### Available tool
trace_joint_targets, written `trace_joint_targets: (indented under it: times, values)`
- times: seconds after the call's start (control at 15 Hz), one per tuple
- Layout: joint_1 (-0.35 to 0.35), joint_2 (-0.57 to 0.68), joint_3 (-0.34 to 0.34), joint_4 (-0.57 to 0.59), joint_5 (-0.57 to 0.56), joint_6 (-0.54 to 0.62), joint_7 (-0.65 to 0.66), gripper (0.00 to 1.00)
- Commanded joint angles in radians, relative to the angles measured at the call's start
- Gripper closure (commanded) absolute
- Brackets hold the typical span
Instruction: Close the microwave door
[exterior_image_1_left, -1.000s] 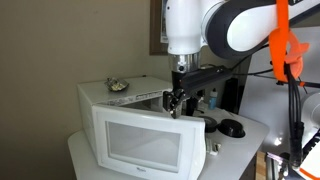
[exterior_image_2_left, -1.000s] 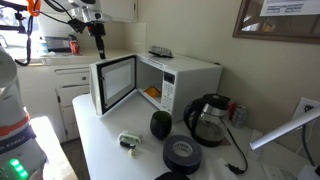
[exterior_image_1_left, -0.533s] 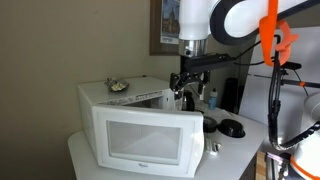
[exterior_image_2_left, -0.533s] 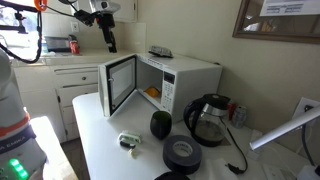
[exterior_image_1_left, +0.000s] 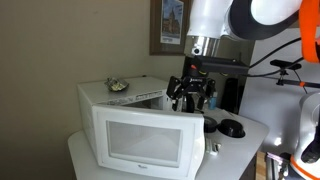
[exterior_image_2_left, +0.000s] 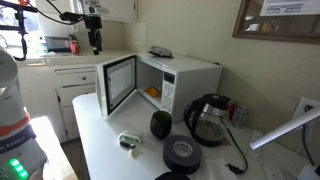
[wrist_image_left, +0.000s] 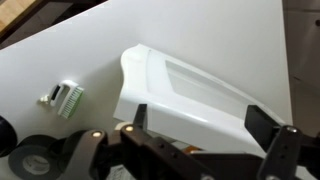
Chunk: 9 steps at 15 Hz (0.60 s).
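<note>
The door (exterior_image_1_left: 192, 124) needs to be pushed near its free edge toward the microwave. My gripper hangs high beyond the open door's outer side (exterior_image_1_left: 145, 140), so I should come down and back to do that.
The white microwave (exterior_image_2_left: 188, 78) stands on the white table with its door (exterior_image_2_left: 119, 85) swung wide open, about square to the front. In an exterior view the door (exterior_image_1_left: 143, 142) faces the camera. My gripper (exterior_image_2_left: 96, 42) hangs above and just outside the door's free edge, clear of it. It also shows in an exterior view (exterior_image_1_left: 190, 97). In the wrist view my gripper (wrist_image_left: 200, 125) is open and empty, its fingers spread over the door's top edge (wrist_image_left: 190, 85) below.
On the table in front of the microwave are a black kettle (exterior_image_2_left: 207, 120), a black tape roll (exterior_image_2_left: 182, 153), a dark round object (exterior_image_2_left: 160, 124) and a small green-white item (exterior_image_2_left: 129, 141). A small object (exterior_image_1_left: 117, 86) lies on the microwave's top. A counter holds a red can (exterior_image_2_left: 73, 46).
My gripper has shifted sideways above the door's edge and turned at the wrist. The door has swung in slightly and still stands wide open.
</note>
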Motion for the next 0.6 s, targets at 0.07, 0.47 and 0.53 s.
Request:
trace_joint_targets:
  times: [0.07,0.47,0.53]
  values:
    - [0.060,-0.081,0.005,-0.119,0.181,0.121,-0.026,0.00]
    - [0.016,-0.013,0.010,-0.169,0.189,0.233,-0.043,0.00]
    - [0.006,-0.010,0.014,-0.173,0.179,0.246,-0.035,0.00]
